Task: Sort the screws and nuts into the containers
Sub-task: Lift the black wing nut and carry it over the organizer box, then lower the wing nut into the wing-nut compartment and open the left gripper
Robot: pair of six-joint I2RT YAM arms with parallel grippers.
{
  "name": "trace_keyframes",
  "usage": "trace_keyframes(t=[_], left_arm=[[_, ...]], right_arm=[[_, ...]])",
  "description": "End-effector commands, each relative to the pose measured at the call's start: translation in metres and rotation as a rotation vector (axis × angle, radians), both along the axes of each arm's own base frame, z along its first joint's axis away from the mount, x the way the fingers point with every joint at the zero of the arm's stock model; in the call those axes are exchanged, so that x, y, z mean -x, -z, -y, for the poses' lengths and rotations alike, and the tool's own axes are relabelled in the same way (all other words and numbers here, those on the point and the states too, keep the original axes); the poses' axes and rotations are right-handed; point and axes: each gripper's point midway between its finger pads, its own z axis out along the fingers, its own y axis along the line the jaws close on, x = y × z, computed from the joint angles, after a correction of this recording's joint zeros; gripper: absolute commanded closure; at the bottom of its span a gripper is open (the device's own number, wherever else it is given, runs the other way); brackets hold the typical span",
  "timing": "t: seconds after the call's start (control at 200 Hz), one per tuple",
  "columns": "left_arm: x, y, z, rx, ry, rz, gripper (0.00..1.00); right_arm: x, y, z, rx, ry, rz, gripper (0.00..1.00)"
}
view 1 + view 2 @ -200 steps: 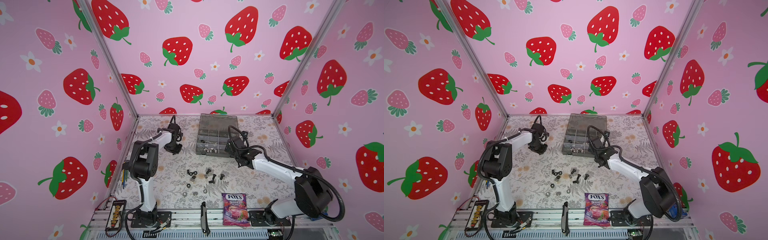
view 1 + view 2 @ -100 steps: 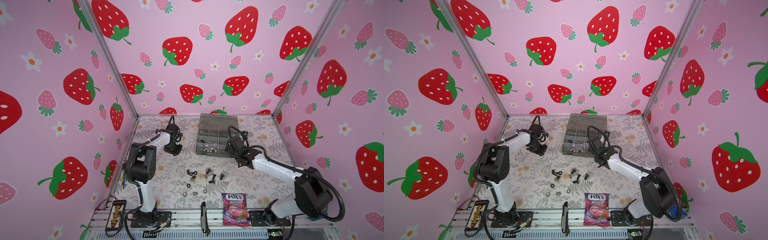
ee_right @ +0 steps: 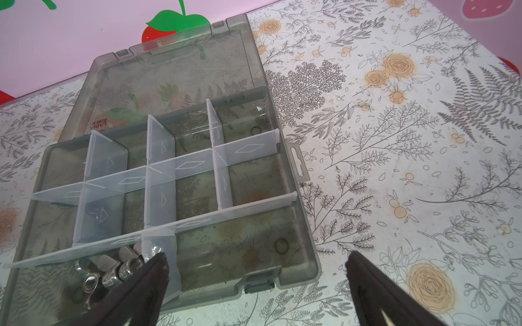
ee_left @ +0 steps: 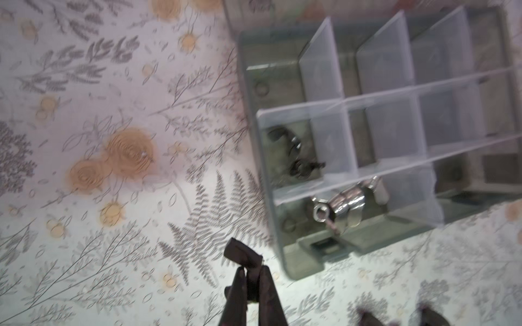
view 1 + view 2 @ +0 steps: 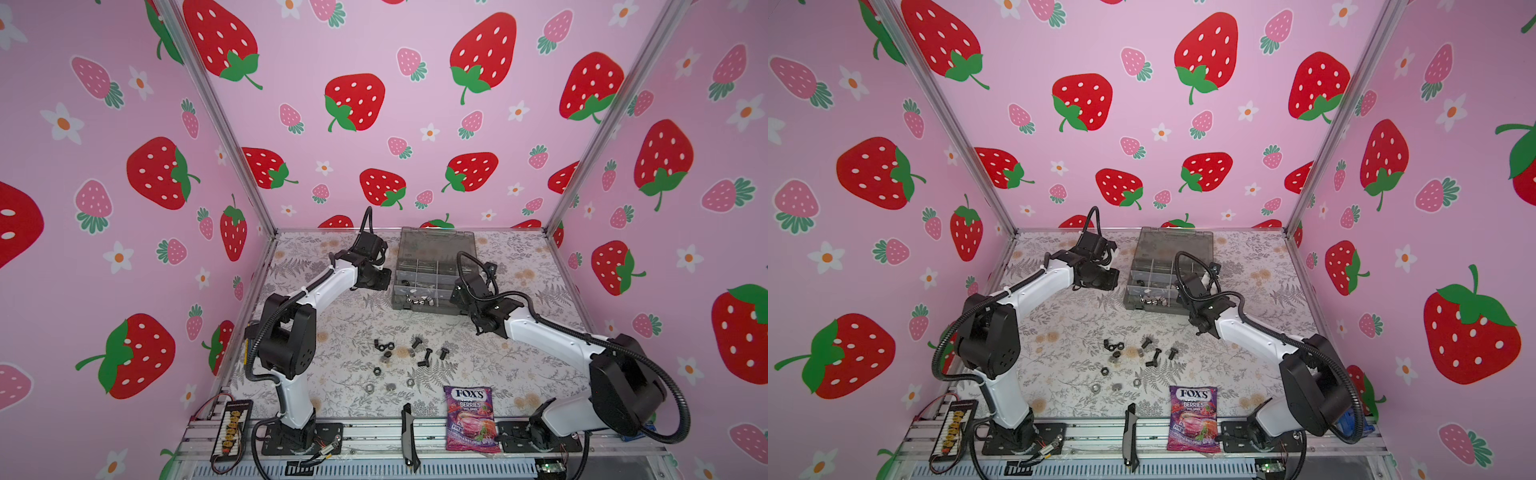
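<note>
I should keep moving my left gripper, its dark piece (image 4: 242, 252) matching the dark pieces behind the silver winged nuts, on over their compartment (image 5: 406, 280) and let go there.
The grey translucent organiser box (image 5: 424, 308) (image 5: 1156, 308) lies open at the back of the table, and its divided compartments are the containers. Silver winged nuts (image 3: 113, 271) (image 4: 344, 203) fill its front left compartment, and dark pieces (image 4: 299, 158) lie in the one behind. My left gripper (image 4: 251, 269) (image 5: 374, 278) hangs just left of the box, shut on a small black wing nut (image 4: 243, 254). My right gripper (image 3: 257, 262) (image 5: 1183, 286) stands open over the box's front right part with nothing between its fingers. Loose screws (image 5: 424, 357) (image 5: 1154, 357) and nuts (image 5: 384, 345) (image 5: 1113, 345) lie mid-table.
A purple candy bag (image 5: 471, 417) and a black knife-like tool (image 5: 409, 432) lie at the front edge. A charger board (image 5: 232, 428) sits at the front left. Pink strawberry walls close in the table on three sides.
My left gripper has moved a little to the right, closer to the box, now holding a small black piece. The right arm has not moved.
</note>
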Motion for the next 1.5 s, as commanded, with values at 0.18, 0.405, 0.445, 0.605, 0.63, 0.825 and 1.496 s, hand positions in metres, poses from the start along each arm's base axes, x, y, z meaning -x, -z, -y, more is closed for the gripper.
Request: trace_keyframes(t=[0.18,0.405,0.445,0.605,0.63,0.825,1.496], left_arm=[[-0.04,-0.011,0.052,0.132,-0.102,0.029,1.0],[-0.046,0.009,0.058,0.114,-0.112,0.003,1.0],[-0.046,0.011,0.058,0.112,-0.113,-0.001,1.0],[-0.046,0.018,0.056,0.094,-0.114,-0.006,0.84],[-0.046,0.018,0.056,0.093,-0.116,-0.006,0.82],[-0.046,0.008,0.054,0.092,-0.119,0.016,0.7],[0.019,-0.066,-0.016,0.117,-0.33,0.164,0.35]], right_arm=[[0.01,-0.008,0.02,-0.002,0.063,0.032,0.0],[0.01,-0.01,0.023,0.01,0.067,0.042,0.0],[0.01,-0.01,0.023,0.01,0.065,0.041,0.0],[0.01,-0.007,0.023,0.024,0.058,0.034,0.0],[0.01,-0.007,0.023,0.024,0.056,0.035,0.0],[0.011,-0.007,0.021,0.022,0.038,0.036,0.0],[0.033,-0.004,0.001,0.089,-0.076,-0.034,0.0]])
